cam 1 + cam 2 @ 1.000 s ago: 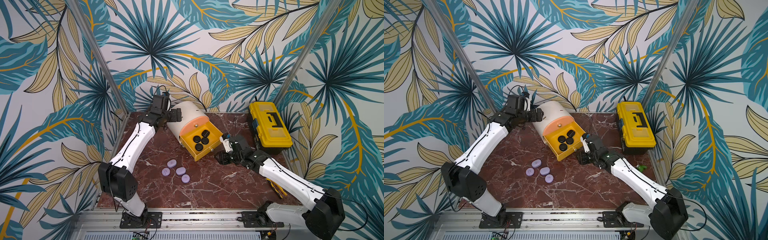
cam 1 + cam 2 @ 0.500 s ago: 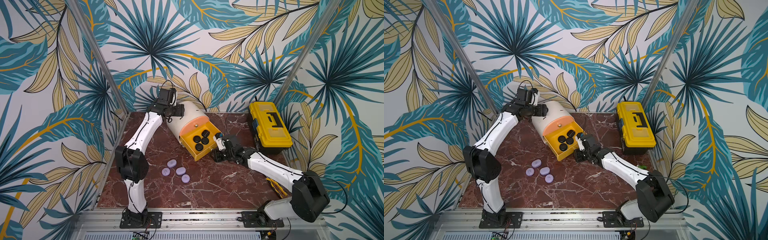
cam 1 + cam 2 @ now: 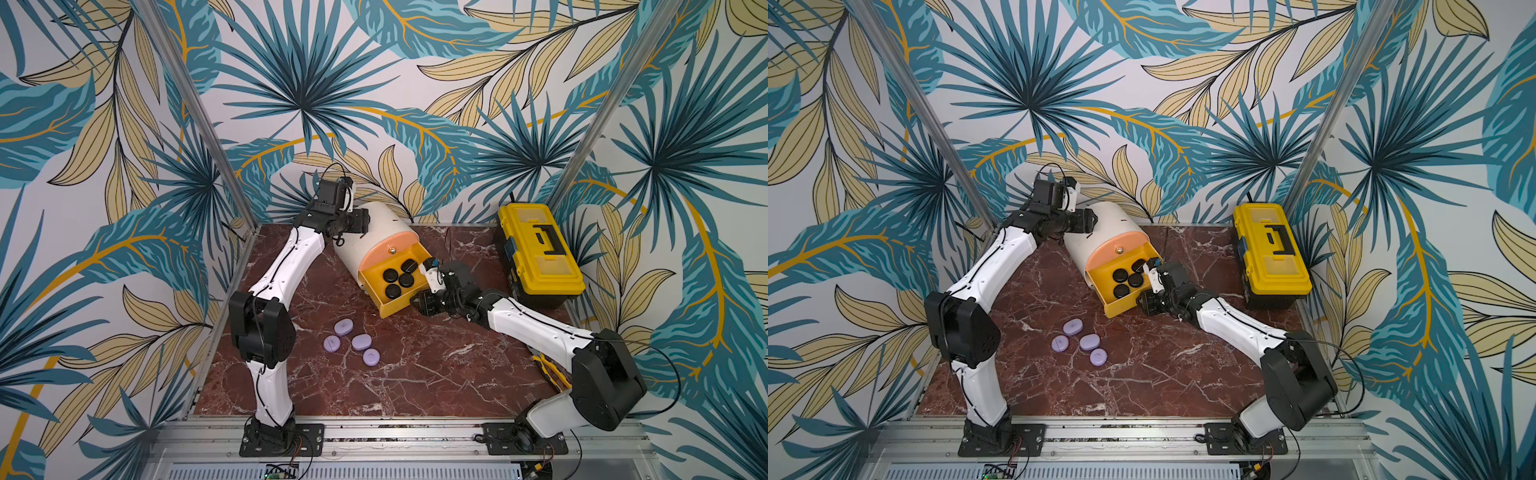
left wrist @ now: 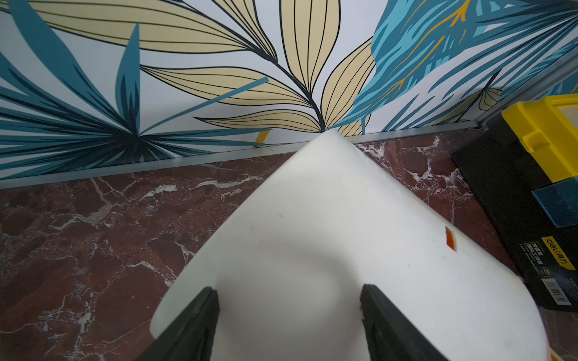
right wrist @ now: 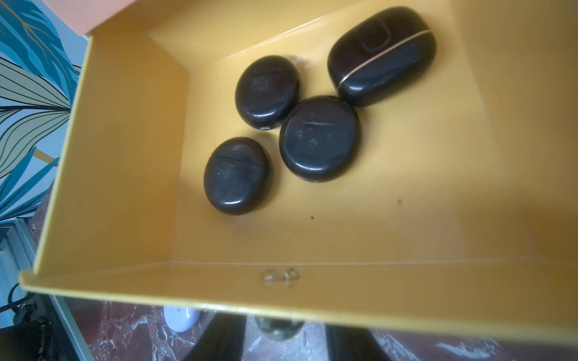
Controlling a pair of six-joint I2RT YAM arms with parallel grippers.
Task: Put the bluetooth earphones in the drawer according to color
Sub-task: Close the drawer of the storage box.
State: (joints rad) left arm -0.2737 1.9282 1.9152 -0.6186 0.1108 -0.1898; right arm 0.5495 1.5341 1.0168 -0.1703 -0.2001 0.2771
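The yellow drawer has black cases (image 3: 392,275) in it, but the loose cases are lilac, so next my right gripper pushes this drawer (image 3: 396,307) closed before I open another drawer.
The drawer cabinet (image 3: 374,224) (image 3: 1113,224) (image 4: 312,218), cream with a round top, stands at the back of the marble top. Its yellow drawer (image 3: 395,309) (image 5: 125,156) is pulled out and holds several black earphone cases (image 3: 399,278) (image 5: 319,137). Several lilac cases (image 3: 343,327) (image 3: 1089,341) lie on the marble in front. My left gripper (image 3: 365,220) (image 4: 289,290) rests on the cabinet's cream back, jaws apart. My right gripper (image 3: 415,299) (image 5: 283,325) is at the yellow drawer's front, its jaws on either side of the metal knob (image 5: 278,329) with slim gaps.
A yellow-and-black toolbox (image 3: 540,249) (image 4: 547,140) stands at the back right. Yellow-handled pliers (image 3: 552,370) lie partly under the right arm. The peach drawer (image 3: 390,249) above the yellow one is shut. Walls close the table at the back and sides.
The left gripper has moved from the cabinet's left side onto its back, and its jaws have narrowed. The right gripper has come in to the yellow drawer's front and narrowed around the knob.
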